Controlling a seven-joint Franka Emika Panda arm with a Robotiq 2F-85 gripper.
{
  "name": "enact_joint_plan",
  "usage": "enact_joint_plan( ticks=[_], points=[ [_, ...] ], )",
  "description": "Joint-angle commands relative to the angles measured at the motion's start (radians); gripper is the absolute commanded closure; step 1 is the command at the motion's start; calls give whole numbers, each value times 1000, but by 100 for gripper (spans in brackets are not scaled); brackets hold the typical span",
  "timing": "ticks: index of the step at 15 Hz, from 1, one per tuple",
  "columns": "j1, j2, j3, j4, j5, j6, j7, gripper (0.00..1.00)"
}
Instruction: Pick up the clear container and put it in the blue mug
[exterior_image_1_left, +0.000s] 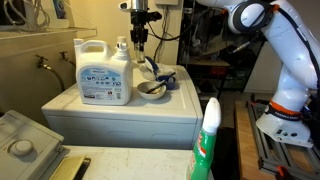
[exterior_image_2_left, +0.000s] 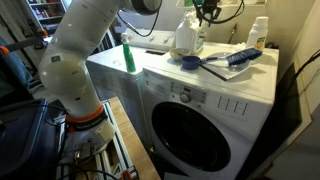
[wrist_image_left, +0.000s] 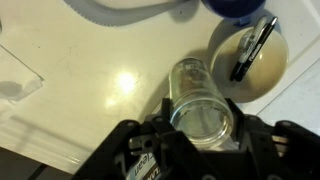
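Observation:
Next, I swing my gripper across and line up the clear container (wrist_image_left: 193, 88) over the blue mug (exterior_image_2_left: 190, 63) before lowering it, because it hangs high over the washer top beside the bowl.
My gripper (wrist_image_left: 200, 128) is shut on the clear container (wrist_image_left: 200, 100), a see-through cylinder whose open mouth faces the wrist camera. It hangs above the white washer top (wrist_image_left: 90, 90). The dark blue mug (wrist_image_left: 238, 8) shows only as a rim at the top edge of the wrist view, just beyond the container. In an exterior view the gripper (exterior_image_1_left: 140, 42) is above the washer, next to the detergent jug, and the mug (exterior_image_1_left: 165, 76) stands behind the bowl. In an exterior view (exterior_image_2_left: 207, 15) the gripper is beside the jug.
A brownish bowl (wrist_image_left: 250, 55) holding a black marker (wrist_image_left: 250, 50) lies right of the container. The white detergent jug (exterior_image_1_left: 103, 72) stands on the washer top. A green spray bottle (exterior_image_1_left: 207, 140) is in the foreground. A white bottle (exterior_image_2_left: 260, 30) stands at the washer's back.

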Motion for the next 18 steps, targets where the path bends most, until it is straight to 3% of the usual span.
enact_joint_plan(
  ticks=[1,3,4,13,18],
  points=[
    [-5,-8,3,-17,10,17,7,47],
    [-9,-19,5,-35,18,25,11,47],
    [-10,-24,6,-41,18,26,12,72],
    [-55,-241,-12,-382,36,-94,76,72],
    [-59,-336,-25,-614,75,29,202,72]
  ],
)
